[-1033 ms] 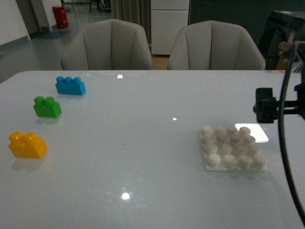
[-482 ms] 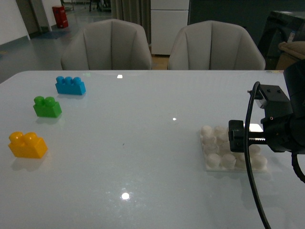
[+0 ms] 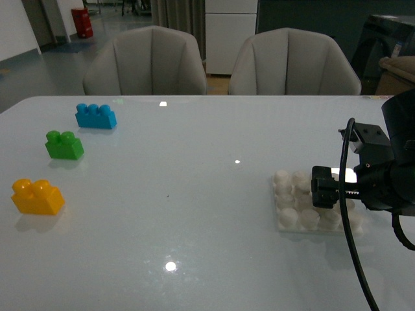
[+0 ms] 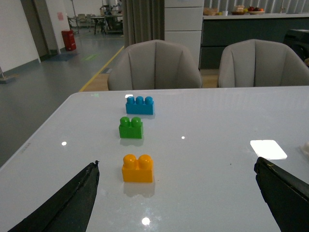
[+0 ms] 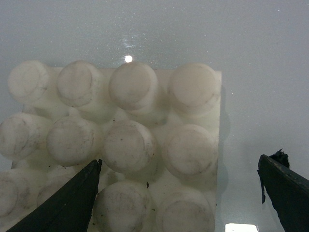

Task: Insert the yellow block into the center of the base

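Note:
The yellow block is less wide than the studded base, so outer studs should still show all around when I press the yellow block in.
The yellow block sits upright at the table's near left, and in the left wrist view it lies ahead between the open fingers. My left gripper is open and empty, short of the block and not touching it; it does not show in the front view. The white studded base lies at the right. My right gripper is open and empty, hanging low over the base's right half and hiding part of it. In the right wrist view the base fills the lower left of the picture, close below the open gripper.
A green two-stud brick and a blue three-stud brick stand behind the yellow block on the left. A white glare patch lies on the table near the base. Two grey chairs stand behind the far edge.
My right arm has come in from the right edge and dropped over the base. The bricks and the base have not moved.

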You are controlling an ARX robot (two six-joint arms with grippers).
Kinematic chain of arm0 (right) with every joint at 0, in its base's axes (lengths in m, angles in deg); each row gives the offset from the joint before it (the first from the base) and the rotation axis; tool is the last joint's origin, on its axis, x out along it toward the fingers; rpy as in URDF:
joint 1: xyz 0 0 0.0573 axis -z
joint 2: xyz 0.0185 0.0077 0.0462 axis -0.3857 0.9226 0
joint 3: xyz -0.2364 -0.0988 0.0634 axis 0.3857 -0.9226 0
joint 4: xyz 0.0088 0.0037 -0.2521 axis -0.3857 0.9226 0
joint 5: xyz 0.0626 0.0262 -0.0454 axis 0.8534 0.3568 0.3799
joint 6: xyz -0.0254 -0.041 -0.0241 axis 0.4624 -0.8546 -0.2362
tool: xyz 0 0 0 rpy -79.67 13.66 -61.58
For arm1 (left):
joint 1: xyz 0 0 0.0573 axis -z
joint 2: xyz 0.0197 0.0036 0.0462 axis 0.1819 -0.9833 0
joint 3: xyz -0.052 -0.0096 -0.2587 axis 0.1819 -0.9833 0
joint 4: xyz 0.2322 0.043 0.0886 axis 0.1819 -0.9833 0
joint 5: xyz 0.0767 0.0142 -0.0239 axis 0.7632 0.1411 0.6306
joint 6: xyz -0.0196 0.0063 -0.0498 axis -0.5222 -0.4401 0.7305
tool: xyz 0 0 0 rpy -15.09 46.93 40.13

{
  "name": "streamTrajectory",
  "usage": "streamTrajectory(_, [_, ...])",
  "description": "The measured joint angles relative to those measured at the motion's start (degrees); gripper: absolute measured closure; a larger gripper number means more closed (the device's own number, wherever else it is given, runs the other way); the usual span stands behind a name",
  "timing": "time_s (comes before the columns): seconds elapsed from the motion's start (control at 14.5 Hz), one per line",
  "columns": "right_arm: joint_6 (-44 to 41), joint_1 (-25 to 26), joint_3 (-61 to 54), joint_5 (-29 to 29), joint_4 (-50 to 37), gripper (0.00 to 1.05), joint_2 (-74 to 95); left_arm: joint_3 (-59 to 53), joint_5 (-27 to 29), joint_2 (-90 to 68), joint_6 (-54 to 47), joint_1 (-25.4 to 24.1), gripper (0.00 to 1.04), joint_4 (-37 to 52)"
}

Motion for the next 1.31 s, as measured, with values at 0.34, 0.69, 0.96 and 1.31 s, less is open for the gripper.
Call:
streamTrajectory(0.34, [1.2,-3.8,-0.3,1.3,-3.6,0.06,1.4,0.0,0.0,0.0,0.0,0.0,0.07,0.0])
streamTrajectory(0.69, [2.0,-10.1,2.3,1.9,-3.4,0.06,3.0,0.0,0.0,0.0,0.0,0.0,0.07,0.0])
streamTrajectory(0.96, [3.0,-14.0,6.6,2.1,-2.2,0.06,5.4,0.0,0.0,0.0,0.0,0.0,0.07,0.0])
streamTrajectory(1.31, [4.0,-16.9,10.6,3.0,-2.3,0.06,7.7,0.0,0.0,0.0,0.0,0.0,0.07,0.0])
